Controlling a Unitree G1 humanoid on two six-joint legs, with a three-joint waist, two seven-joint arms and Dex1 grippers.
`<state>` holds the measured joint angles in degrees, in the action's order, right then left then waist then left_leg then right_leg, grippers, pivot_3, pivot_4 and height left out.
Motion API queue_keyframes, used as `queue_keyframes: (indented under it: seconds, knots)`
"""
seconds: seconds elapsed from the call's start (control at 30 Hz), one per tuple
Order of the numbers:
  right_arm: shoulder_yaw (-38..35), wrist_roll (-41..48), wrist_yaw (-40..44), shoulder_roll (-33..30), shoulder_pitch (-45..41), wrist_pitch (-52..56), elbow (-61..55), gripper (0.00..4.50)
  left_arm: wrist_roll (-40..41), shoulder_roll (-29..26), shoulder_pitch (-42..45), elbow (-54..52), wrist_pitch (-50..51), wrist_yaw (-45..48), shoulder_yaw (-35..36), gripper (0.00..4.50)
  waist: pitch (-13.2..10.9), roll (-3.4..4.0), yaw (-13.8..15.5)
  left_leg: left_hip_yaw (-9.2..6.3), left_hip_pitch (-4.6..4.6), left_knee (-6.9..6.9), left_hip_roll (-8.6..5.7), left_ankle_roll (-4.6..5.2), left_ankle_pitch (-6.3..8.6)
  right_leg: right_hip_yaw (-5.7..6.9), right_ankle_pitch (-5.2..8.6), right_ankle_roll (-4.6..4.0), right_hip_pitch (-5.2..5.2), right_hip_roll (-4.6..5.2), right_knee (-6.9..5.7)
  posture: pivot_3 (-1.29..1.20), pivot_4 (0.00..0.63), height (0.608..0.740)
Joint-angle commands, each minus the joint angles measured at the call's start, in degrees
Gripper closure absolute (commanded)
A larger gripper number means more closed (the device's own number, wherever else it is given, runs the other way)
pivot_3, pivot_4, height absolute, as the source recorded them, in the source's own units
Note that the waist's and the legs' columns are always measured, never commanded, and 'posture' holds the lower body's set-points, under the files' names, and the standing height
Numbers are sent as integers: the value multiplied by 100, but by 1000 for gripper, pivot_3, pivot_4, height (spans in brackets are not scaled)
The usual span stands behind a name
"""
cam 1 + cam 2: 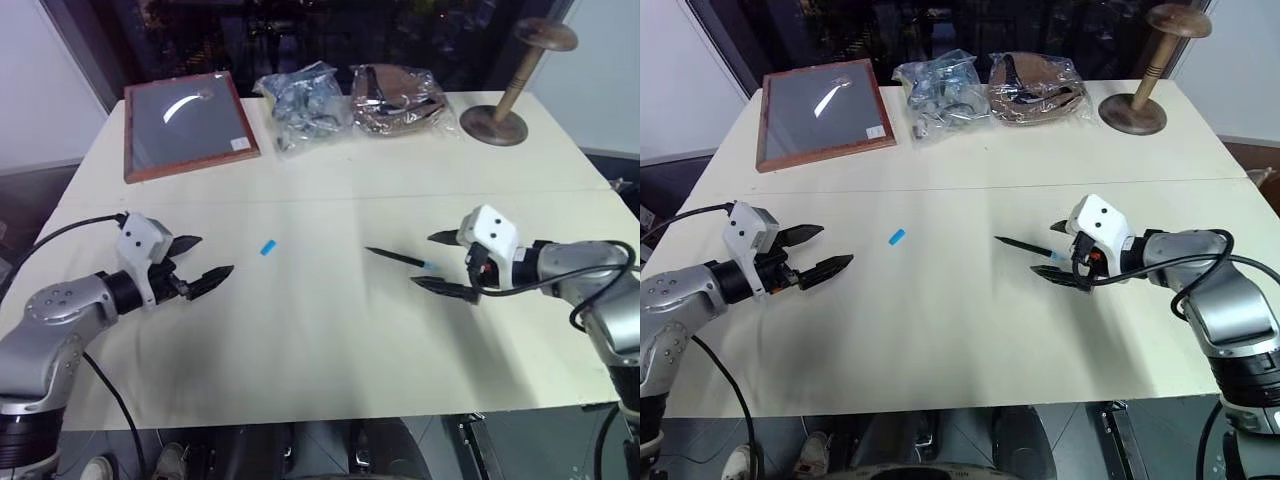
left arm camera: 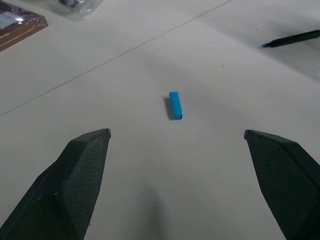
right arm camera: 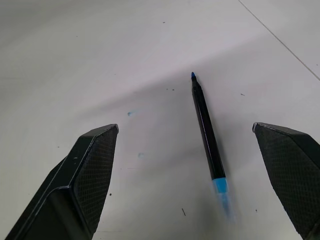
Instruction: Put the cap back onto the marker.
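I expect the cap [image 1: 268, 247] will slide straight over the marker and stay on when I push them together, because the marker narrows to a blue tip [image 2: 266, 45].
The cap [image 1: 268, 248], a tiny light-blue cylinder, lies on the cream table [image 1: 300, 340] left of centre; it also lies ahead of my left fingers as the cap [image 2: 175, 105]. The marker [image 1: 398, 259], thin and black with a blue band at its right end, rests flat right of centre; the marker [image 3: 207, 134] points its tip away from my right wrist. My left gripper [image 1: 203, 261] hovers open just left of the cap, nothing between its fingers. Open as well, my right gripper [image 1: 441, 262] straddles the marker's banded end without touching it.
At the table's far side sit a framed dark board [image 1: 186, 122], two clear bags of items [image 1: 305, 102] [image 1: 398, 98] and a wooden stand [image 1: 510, 95]. A seam [image 1: 350, 197] runs across the tabletop. The near edge [image 1: 330, 415] is close below my arms.
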<state>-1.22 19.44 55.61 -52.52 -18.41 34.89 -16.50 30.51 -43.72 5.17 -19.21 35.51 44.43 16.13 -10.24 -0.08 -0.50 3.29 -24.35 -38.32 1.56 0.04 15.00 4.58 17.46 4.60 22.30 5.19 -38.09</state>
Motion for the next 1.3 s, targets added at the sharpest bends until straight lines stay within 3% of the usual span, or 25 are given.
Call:
queue_keyframes:
  seconds: [0.03,0.43,0.73,0.97,1.3]
  knots:
    - [-167,90,-36,-1,1,13,-220,48,47,-48,29,-82,-114,-26,213,0,0,0,0,0,0,0,0,0,0,0,0,0,0,0,0,0,150,740]
    - [-15,60,-49,71,-224,-20,-77,48,38,45,90,-104,-202,-147,163,0,0,0,1,0,0,0,0,0,0,0,0,0,0,0,0,0,150,740]
    - [-28,38,-152,122,-182,22,-105,48,-190,364,577,224,-276,-370,-337,0,0,0,7,1,0,0,-2,0,0,0,0,0,-1,0,-1,0,150,740]
    - [-216,286,-751,471,-21,537,-879,48,-373,697,1175,915,-271,-393,-759,0,0,-1,11,1,0,0,0,0,0,1,0,1,1,-7,-2,0,150,740]
    - [-228,254,-1754,1073,562,891,-1822,48,-1068,808,2383,2915,-1021,269,-1459,0,0,-4,119,7,0,-1,-1,-3,-2,6,-1,1,3,-21,-3,0,150,740]
